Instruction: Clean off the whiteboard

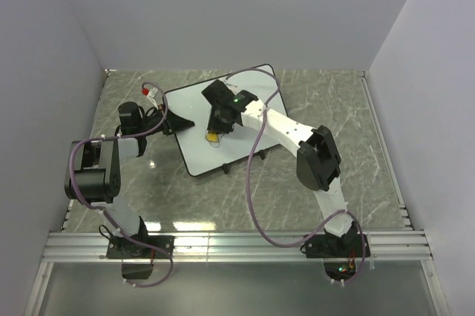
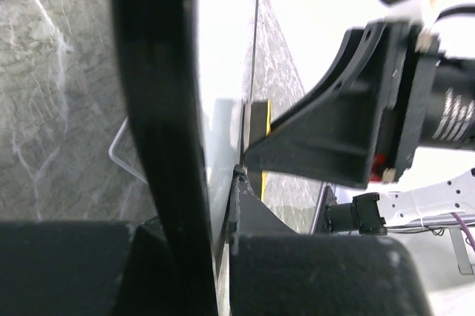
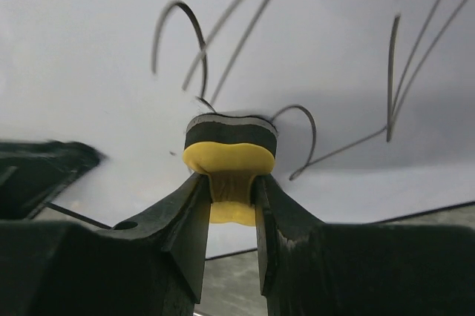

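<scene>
Dark scribbles are still there on the eraser's other side while the whiteboard is clean (image 3: 122, 97) toward my left gripper, so next my right gripper wipes back over those scribbles (image 3: 326, 142).
The whiteboard (image 1: 197, 149) lies tilted on the table, a white board with a thin black frame. Dark scribbles (image 3: 194, 38) run across its surface (image 3: 89, 49). My right gripper (image 1: 216, 132) is over the board's middle, shut on a small yellow eraser (image 3: 230, 159) whose dark felt face presses against the board. From the right wrist, that gripper (image 3: 231, 186) pinches the eraser's yellow body. My left gripper (image 1: 178, 124) is at the board's left edge. In the left wrist view it (image 2: 219, 205) is shut on the board's edge (image 2: 223, 49), with the eraser (image 2: 258, 119) beyond.
The grey marbled table (image 1: 356, 123) is walled at the back and both sides. An aluminium rail (image 1: 237, 245) runs along the near edge by the arm bases. A purple cable (image 1: 256, 160) loops over the board's right part. A small red-and-white tag (image 1: 152, 93) sits near the left wrist.
</scene>
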